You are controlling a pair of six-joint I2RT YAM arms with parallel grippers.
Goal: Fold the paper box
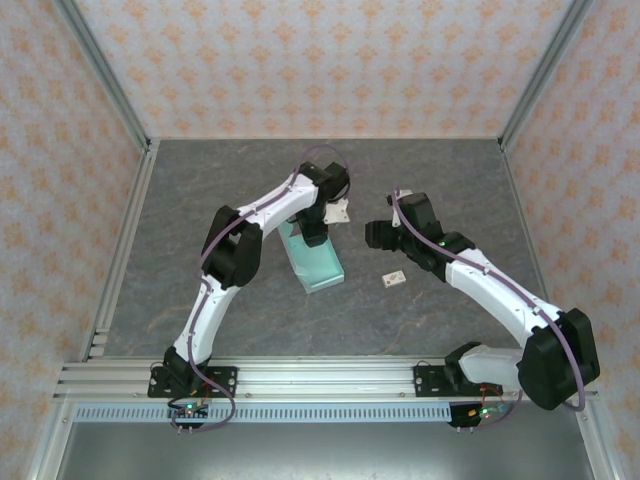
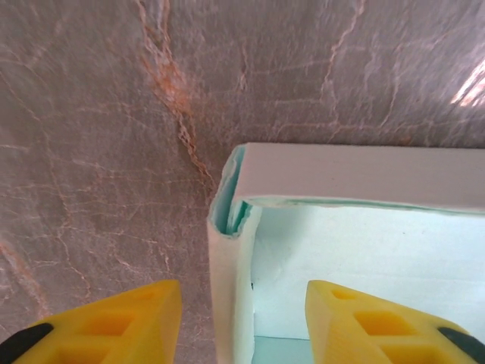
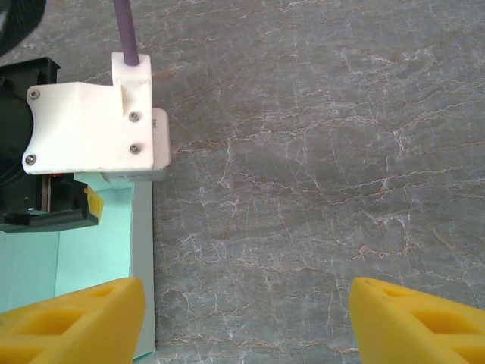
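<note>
My left gripper should move back out of the way, and my right gripper should turn the paper box [image 1: 317,267] by its nearer side [image 1: 336,258], because the box lies crooked under my left arm.
The paper box [image 1: 316,262] is pale mint-green card, lying mid-table as a shallow open tray with raised walls. My left gripper [image 1: 314,232] hangs over its far end, pointing down. In the left wrist view its yellow fingers [image 2: 114,322] stand apart on either side of the box's side wall [image 2: 231,296], open, not touching it; the corner [image 2: 227,216] shows folded layers. My right gripper [image 1: 378,234] hovers to the right of the box, open over bare table. In the right wrist view the box's edge [image 3: 142,265] lies by the left yellow finger [image 3: 76,318].
A tiny white tag with a red mark [image 1: 393,278] lies on the grey marbled table [image 1: 440,190] right of the box. Patterned walls close in the back and sides. An aluminium rail [image 1: 320,378] runs along the near edge by the arm bases.
</note>
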